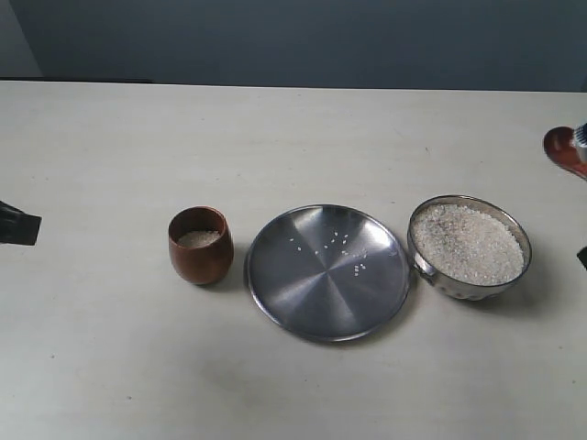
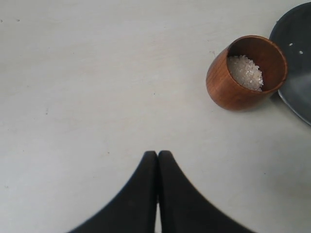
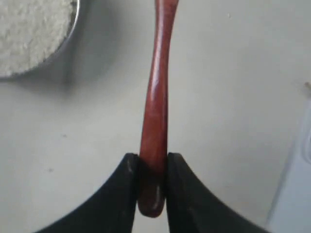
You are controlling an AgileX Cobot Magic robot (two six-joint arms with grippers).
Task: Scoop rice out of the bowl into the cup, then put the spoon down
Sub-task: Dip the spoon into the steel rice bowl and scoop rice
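The spoon's round bowl (image 1: 561, 151) is out past the steel bowl's rim, so next my right gripper brings the spoon back in over the rice (image 1: 468, 242) before it scoops.
The steel bowl (image 1: 470, 246) heaped with rice (image 1: 468, 243) stands right of the plate; its rim (image 3: 53, 54) and rice (image 3: 29, 29) also show in the right wrist view. The wooden cup (image 1: 200, 245) stands left of the plate, with a little rice (image 2: 245, 72) inside. My right gripper (image 3: 154, 160) is shut on the handle end of the wooden spoon (image 3: 158, 97). The spoon's round bowl (image 1: 565, 150) shows at the right edge of the exterior view, behind and right of the steel bowl. My left gripper (image 2: 157, 155) is shut and empty, over bare table well short of the cup (image 2: 247, 72).
A flat steel plate (image 1: 327, 271) lies between cup and bowl, with a few stray grains on it; its edge (image 2: 296, 58) shows beside the cup. The left fingertip (image 1: 18, 225) shows at the left edge of the pale table (image 1: 275, 137).
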